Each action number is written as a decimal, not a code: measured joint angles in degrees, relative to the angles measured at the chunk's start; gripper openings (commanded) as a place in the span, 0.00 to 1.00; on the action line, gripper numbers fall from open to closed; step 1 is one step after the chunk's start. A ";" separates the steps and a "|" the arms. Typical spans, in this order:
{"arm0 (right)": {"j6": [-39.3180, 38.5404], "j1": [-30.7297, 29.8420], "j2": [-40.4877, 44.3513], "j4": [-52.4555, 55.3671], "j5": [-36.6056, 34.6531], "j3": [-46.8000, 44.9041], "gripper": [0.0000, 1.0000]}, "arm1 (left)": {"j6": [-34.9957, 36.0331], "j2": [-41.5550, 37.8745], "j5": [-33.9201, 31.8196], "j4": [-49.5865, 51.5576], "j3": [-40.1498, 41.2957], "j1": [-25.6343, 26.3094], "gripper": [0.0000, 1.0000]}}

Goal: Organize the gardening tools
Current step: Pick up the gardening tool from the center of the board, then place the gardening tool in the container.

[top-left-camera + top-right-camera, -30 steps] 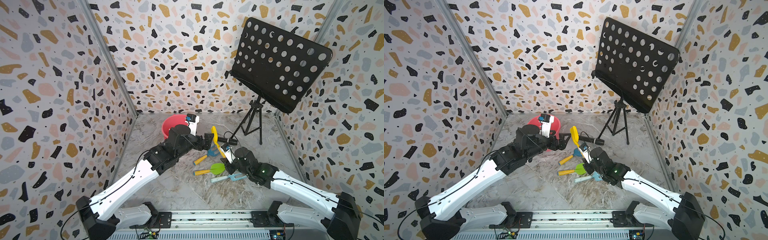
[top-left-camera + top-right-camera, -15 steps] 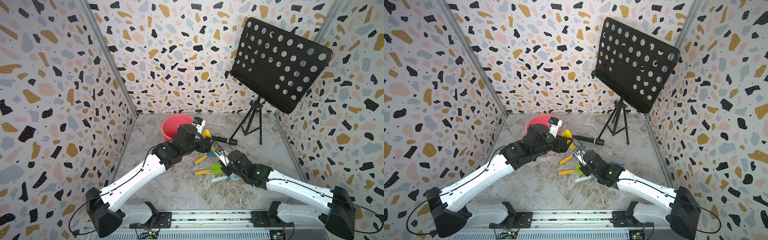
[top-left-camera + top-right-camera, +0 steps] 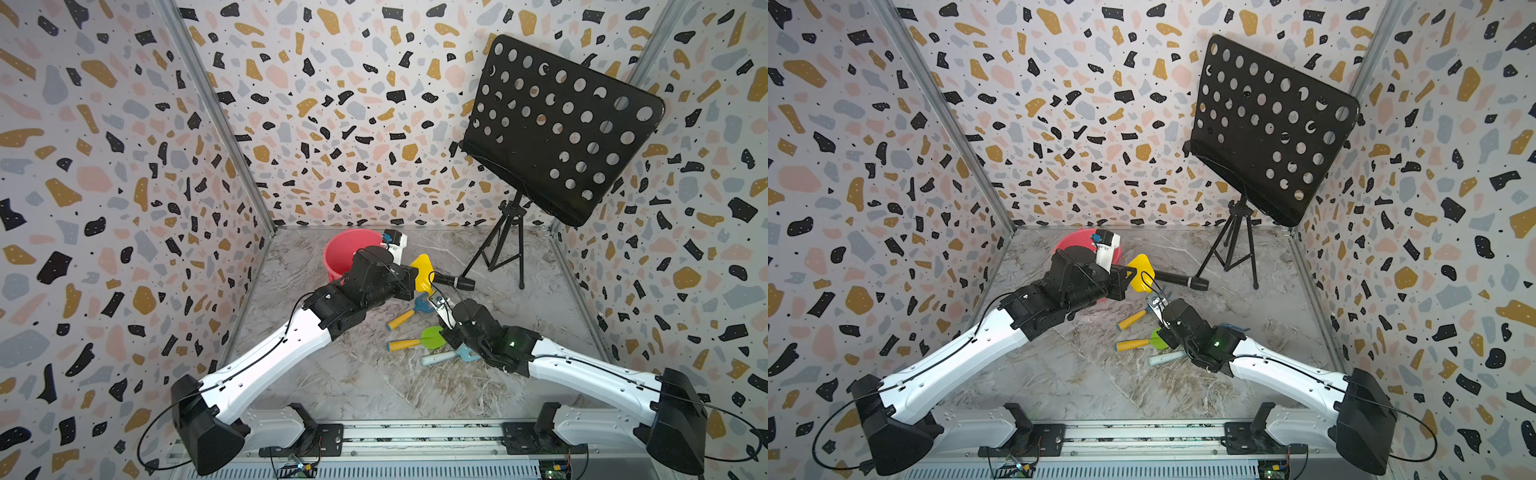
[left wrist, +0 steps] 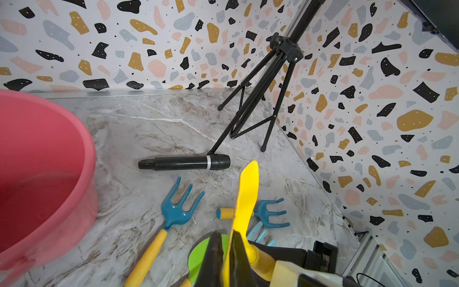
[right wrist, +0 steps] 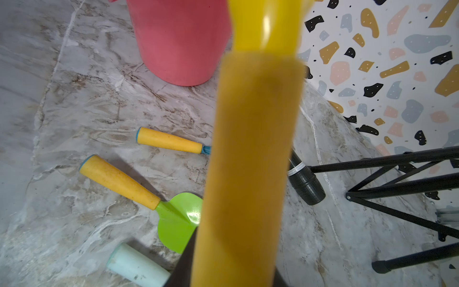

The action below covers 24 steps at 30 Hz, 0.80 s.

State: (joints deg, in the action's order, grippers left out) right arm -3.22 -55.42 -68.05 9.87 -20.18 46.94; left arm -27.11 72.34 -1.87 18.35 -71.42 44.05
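Observation:
My right gripper should open and let go of the yellow handle of the yellow shovel (image 3: 422, 272) before my left gripper takes the shovel to the red bucket (image 3: 345, 250), because both my grippers are holding it now.
The yellow shovel (image 3: 422, 272) (image 3: 1139, 272) hangs above the floor, held at both ends. My left gripper (image 4: 224, 238) (image 3: 412, 277) is shut on the edge of its blade (image 4: 247, 196). My right gripper (image 5: 231, 268) (image 3: 439, 303) is shut on its yellow handle (image 5: 253, 149). Below lie a blue fork (image 4: 178, 206) (image 3: 405, 316), a green trowel (image 5: 173, 216) (image 3: 419, 340), a light-blue rake (image 3: 446, 357) (image 5: 135, 266) and a second blue fork (image 4: 269, 215).
A red bucket (image 3: 345, 249) (image 4: 37, 161) stands upright just behind the left wrist. A black microphone (image 3: 455, 282) (image 4: 183, 162) lies beyond the tools. A black music stand (image 3: 557, 124) on a tripod (image 3: 503, 249) fills the back right corner.
My left gripper sank a little beside the shovel and shut on its blade. The right gripper held the shovel and stayed almost in place.

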 measured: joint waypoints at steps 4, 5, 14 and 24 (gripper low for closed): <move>-0.11 -0.11 -0.24 0.07 -0.28 0.28 0.65 | 3.58 -0.68 -0.96 -0.85 0.76 0.00 0.00; 0.00 -0.11 -0.17 0.02 -0.42 0.33 0.70 | 4.46 -0.96 -1.57 -0.85 1.16 -0.02 0.00; 3.52 -0.22 2.12 1.51 -4.17 0.37 1.00 | 14.43 -4.28 -7.76 -5.31 3.56 -0.39 0.00; 14.69 -0.22 6.67 8.74 -13.73 0.50 1.00 | 28.94 -4.31 -17.07 -13.94 2.86 -4.04 0.00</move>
State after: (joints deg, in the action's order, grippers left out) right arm 11.46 -55.64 -61.39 18.61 -33.91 47.44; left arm 1.83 68.03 -18.94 4.40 -68.55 40.01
